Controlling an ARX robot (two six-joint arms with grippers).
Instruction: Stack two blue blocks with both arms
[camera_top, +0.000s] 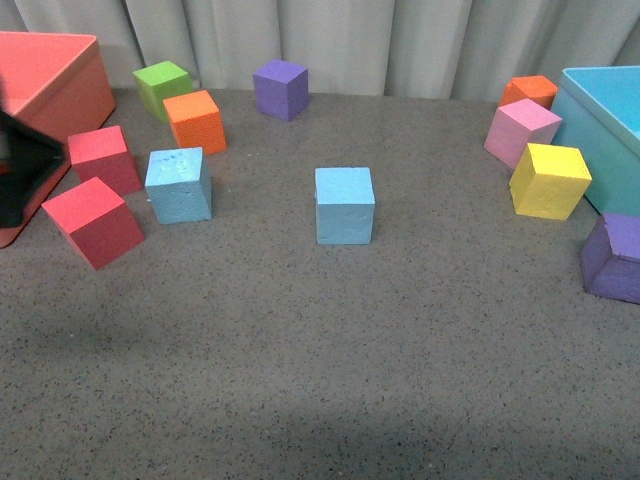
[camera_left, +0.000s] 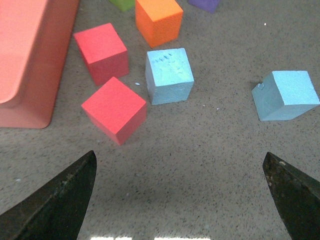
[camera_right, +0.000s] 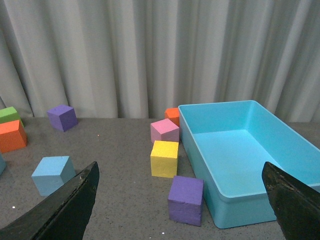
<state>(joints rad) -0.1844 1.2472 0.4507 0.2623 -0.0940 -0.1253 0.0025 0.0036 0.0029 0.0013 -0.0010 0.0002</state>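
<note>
The speckled block (camera_left: 170, 77) has fine creases (camera_left: 169, 60) mottling its top side, so the speckled block will squeeze inward and bulge between the left gripper's fingers when the robot lifts it.
Two sky-blue blocks rest apart on the grey table. The speckled one (camera_top: 179, 185) is at the left and the plain one (camera_top: 345, 205) is near the middle. In the left wrist view, the speckled block (camera_left: 169, 75) and the plain block (camera_left: 286, 95) lie beyond my left gripper (camera_left: 180, 160), which is open and empty above bare table. My right gripper (camera_right: 180, 172) is open and empty, with the plain blue block (camera_right: 52, 174) off to one side of it. In the front view, only a black part of the left arm (camera_top: 25, 165) shows at the left edge.
Two red cubes (camera_top: 92, 220), an orange cube (camera_top: 195, 120) and a green cube (camera_top: 162, 87) crowd the speckled block. A salmon bin (camera_top: 50, 80) stands far left. A turquoise bin (camera_top: 610, 130) stands right, with yellow (camera_top: 549, 180), pink (camera_top: 521, 130) and purple (camera_top: 614, 258) cubes beside it.
</note>
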